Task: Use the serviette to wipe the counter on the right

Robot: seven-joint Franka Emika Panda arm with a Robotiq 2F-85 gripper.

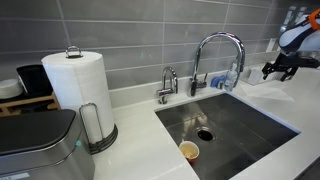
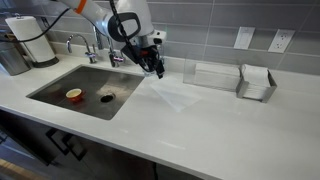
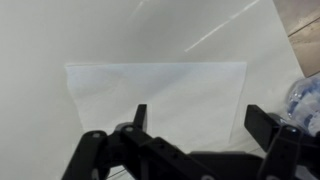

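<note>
The open fingers of the robot's gripper point down over the flat, uncovered serviette [image 2: 181, 97], so the gripper should keep going down until both fingers touch its surface [image 3: 190, 112] and close there.
A thin white serviette [image 2: 172, 93] lies flat on the glossy white counter [image 2: 210, 125] to the right of the steel sink [image 2: 90, 90]. It fills the middle of the wrist view [image 3: 160, 85]. My gripper [image 2: 157, 68] hangs well above the serviette's back end, fingers spread wide and empty; the wrist view [image 3: 200, 118] shows both fingertips apart with the serviette between and beyond them. In an exterior view the gripper [image 1: 280, 68] shows at the far right edge, above the counter [image 1: 300, 150].
A paper cup [image 2: 74, 95] lies in the sink basin near the drain. The faucet [image 1: 215, 55] stands behind the sink. A steel holder [image 2: 257, 82] sits at the back right of the counter. A paper towel roll [image 1: 78, 85] stands left of the sink.
</note>
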